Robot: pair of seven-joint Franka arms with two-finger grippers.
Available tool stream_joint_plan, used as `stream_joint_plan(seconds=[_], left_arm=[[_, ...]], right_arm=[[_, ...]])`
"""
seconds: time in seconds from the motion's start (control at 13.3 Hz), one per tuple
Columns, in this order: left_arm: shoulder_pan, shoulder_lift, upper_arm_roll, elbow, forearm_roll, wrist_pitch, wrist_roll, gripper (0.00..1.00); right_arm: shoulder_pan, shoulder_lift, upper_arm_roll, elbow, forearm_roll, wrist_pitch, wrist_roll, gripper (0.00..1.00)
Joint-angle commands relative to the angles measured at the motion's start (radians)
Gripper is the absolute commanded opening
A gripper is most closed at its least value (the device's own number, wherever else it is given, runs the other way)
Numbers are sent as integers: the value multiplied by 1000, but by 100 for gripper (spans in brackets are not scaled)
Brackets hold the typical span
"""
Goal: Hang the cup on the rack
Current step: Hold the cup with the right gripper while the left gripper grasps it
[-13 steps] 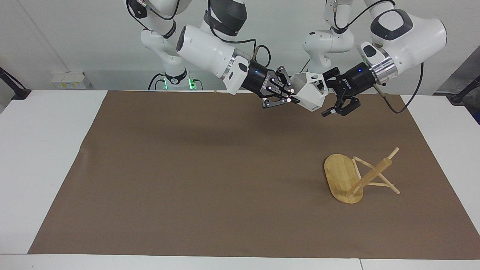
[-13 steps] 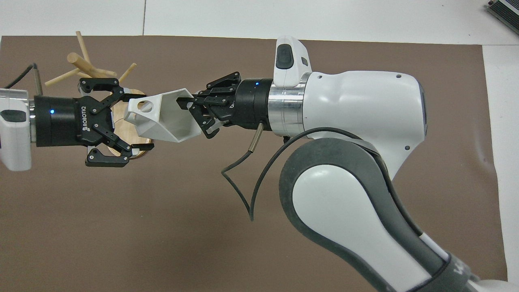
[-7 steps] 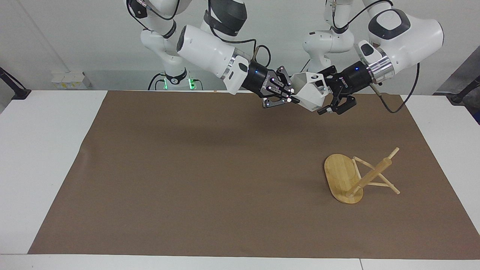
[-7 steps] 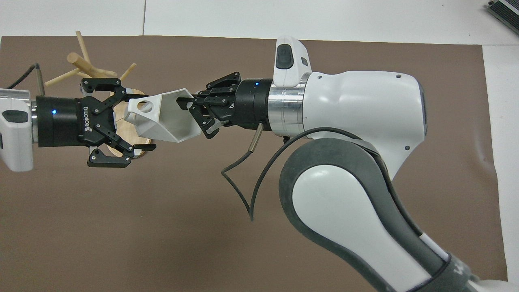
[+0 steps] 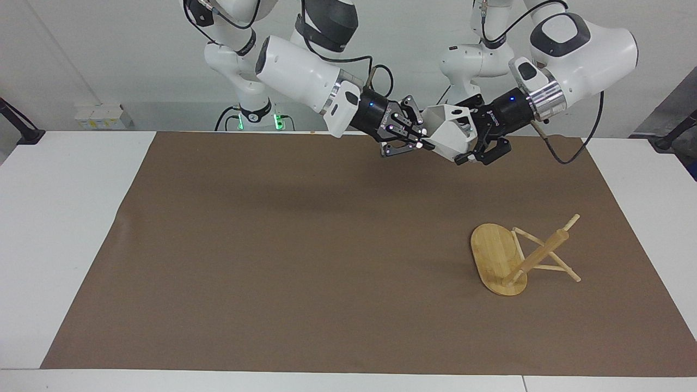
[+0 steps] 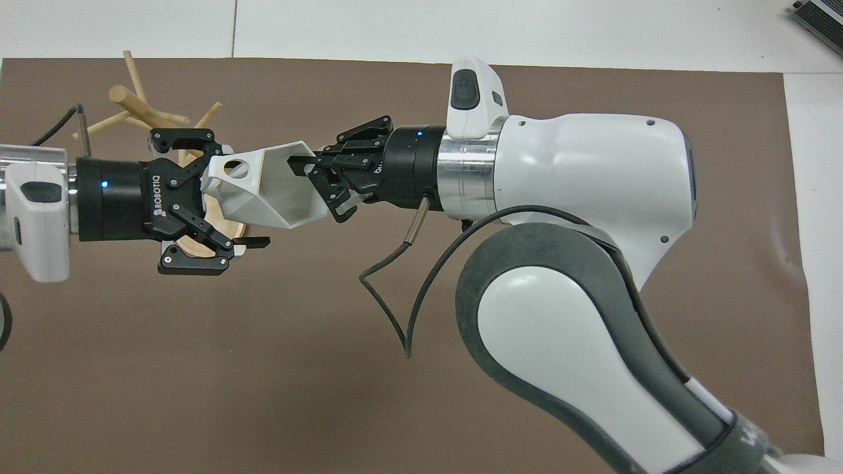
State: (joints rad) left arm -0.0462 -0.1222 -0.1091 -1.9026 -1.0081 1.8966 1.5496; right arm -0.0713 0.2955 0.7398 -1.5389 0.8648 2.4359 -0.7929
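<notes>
The cup will slip on and hang when the robot pushes it, because the cup's handle (image 6: 235, 168) has a hole wider than the rack's slim peg (image 6: 172, 118).
The white faceted cup (image 5: 446, 133) (image 6: 270, 191) hangs in the air over the mat, near the robots. My right gripper (image 5: 421, 139) (image 6: 309, 178) is shut on its rim. My left gripper (image 5: 467, 136) (image 6: 240, 195) faces it from the cup's handle end. Its fingers stand open, one on each side of that end, and a gap shows at the lower finger in the overhead view. The bamboo rack (image 5: 536, 256) (image 6: 135, 105) stands upright on the mat toward the left arm's end, resting flat on its oval base, with its pegs in the air. In the overhead view the left gripper hides part of it.
A brown mat (image 5: 272, 245) covers most of the white table (image 5: 65, 218). A black cable (image 6: 395, 309) loops down from the right arm's wrist.
My left gripper has moved in toward the cup, so its fingers now straddle the handle end, and they have stayed about as wide open. The right gripper still holds the cup in nearly the same place.
</notes>
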Motion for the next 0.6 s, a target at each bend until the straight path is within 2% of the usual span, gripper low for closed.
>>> stream_joint_plan(seconds=[0.0, 0.52], left_arm=[[-30, -46, 6, -68, -67, 39, 26, 0], [-30, -47, 8, -67, -67, 42, 26, 0]], right_arm=[[-12, -1, 13, 11, -4, -9, 31, 0], [-12, -1, 13, 11, -4, -9, 47, 0]])
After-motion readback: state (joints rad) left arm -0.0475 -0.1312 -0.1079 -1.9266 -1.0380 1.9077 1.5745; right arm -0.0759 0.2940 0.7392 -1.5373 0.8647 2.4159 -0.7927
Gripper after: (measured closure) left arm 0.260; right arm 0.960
